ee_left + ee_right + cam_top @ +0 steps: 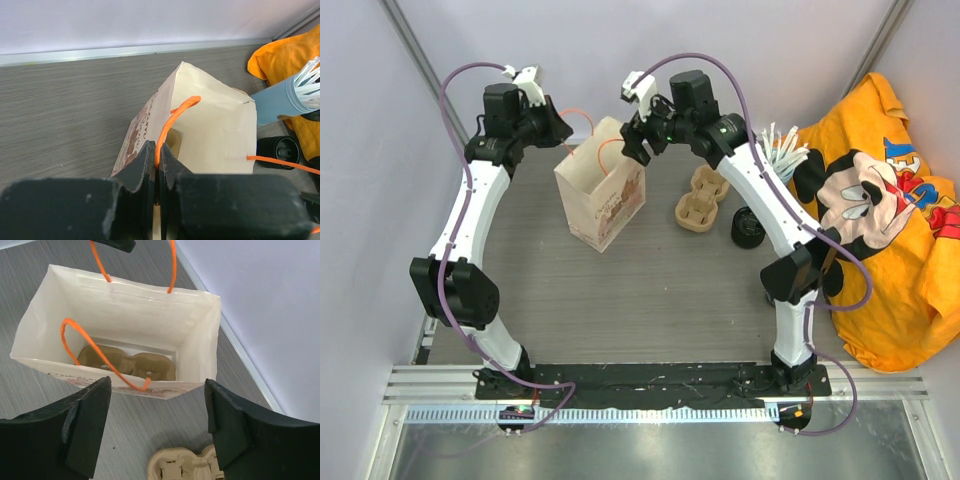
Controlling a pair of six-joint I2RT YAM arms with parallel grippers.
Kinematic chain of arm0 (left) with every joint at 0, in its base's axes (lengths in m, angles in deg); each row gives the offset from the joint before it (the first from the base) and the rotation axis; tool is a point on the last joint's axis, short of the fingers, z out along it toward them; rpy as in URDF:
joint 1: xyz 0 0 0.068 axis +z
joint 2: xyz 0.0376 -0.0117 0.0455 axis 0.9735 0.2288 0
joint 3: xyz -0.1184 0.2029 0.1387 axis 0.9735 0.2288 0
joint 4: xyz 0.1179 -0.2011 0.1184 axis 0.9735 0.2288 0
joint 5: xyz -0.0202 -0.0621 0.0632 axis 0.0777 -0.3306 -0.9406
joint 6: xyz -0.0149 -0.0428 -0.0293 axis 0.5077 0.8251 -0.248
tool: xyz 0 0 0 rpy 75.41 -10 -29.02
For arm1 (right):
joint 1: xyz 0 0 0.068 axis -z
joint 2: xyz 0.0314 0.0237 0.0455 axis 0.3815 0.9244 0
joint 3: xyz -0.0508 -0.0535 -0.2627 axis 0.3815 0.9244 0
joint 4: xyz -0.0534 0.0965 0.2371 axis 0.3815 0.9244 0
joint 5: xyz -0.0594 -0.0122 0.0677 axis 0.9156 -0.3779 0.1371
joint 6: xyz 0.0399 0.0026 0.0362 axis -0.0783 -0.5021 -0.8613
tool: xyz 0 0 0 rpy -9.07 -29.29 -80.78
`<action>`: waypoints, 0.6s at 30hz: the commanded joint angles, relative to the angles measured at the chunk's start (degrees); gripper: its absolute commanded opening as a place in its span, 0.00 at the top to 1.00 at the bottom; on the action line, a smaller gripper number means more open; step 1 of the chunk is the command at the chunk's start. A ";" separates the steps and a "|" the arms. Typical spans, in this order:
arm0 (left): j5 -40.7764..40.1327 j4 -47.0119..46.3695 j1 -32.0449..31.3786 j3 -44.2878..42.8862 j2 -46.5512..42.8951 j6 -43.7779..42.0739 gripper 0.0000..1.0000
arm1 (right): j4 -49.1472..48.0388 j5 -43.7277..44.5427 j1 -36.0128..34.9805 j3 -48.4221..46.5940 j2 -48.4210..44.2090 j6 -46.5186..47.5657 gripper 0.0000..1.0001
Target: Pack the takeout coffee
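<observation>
The bag is held by its far handle alone in my left gripper, so next my right gripper pinches the bag's near handle (605, 145) before both grippers move the bag.
A cream paper bag (602, 196) with orange cord handles stands open near the table's back, left of centre. My left gripper (566, 134) is shut on the far orange handle (175, 114), its jaws pinching the cord above the bag (215, 130). My right gripper (638, 142) hovers open and empty over the bag's mouth (157, 390). A cardboard carrier (125, 365) lies at the bottom of the bag (120, 305). A small stack of black cup (748, 227) lids stands on the table right of the bag, apart from both grippers; it also shows in the left wrist view (279, 150).
One more cardboard carrier lies on the table between bag and cup lids; it shows under my right gripper (190, 467). A blue holder of white straws (782, 150) and an orange Mickey shirt (890, 210) lie at the right. Walls close the back and left.
</observation>
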 commanded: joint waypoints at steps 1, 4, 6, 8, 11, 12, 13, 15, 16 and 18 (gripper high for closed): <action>2.57 -3.48 0.30 -2.20 -1.30 -0.20 0.95 | -3.75 -0.93 -0.29 -3.00 2.25 -1.66 0.30; 3.10 -3.65 0.22 -2.55 -1.21 -0.11 0.98 | -3.75 -1.64 -0.38 -4.59 3.57 -2.37 0.54; 3.19 -3.65 0.22 -2.73 -1.21 -0.11 1.00 | -3.75 -2.07 -0.29 -5.73 4.01 -2.54 0.71; 3.19 -3.56 0.22 -2.73 -1.30 -0.38 1.00 | -3.57 -2.51 -0.21 -6.95 4.28 -2.98 0.90; 3.10 -3.30 0.30 -3.34 -1.30 -0.55 1.00 | -2.87 -3.74 -0.29 -8.80 4.02 -3.86 0.99; 3.36 -3.21 0.22 -4.04 -1.21 -0.64 1.00 | -2.61 -4.09 -0.21 -9.24 3.93 -4.12 0.99; 3.54 -3.12 0.30 -4.48 -1.21 -0.64 1.00 | -2.43 -4.45 -0.21 -9.86 3.58 -4.47 0.99; 4.06 -3.12 0.30 -6.49 -1.12 -0.82 1.00 | -1.82 -4.62 -0.21 -11.79 3.23 -4.74 0.99; 4.33 -3.04 0.30 -7.29 -0.86 -0.90 1.00 | -1.64 -4.54 -0.29 -13.28 2.79 -4.83 0.99; 4.94 -2.60 0.30 -10.27 -0.60 -0.99 1.00 | -1.20 -4.54 -0.21 -14.78 2.52 -5.09 0.99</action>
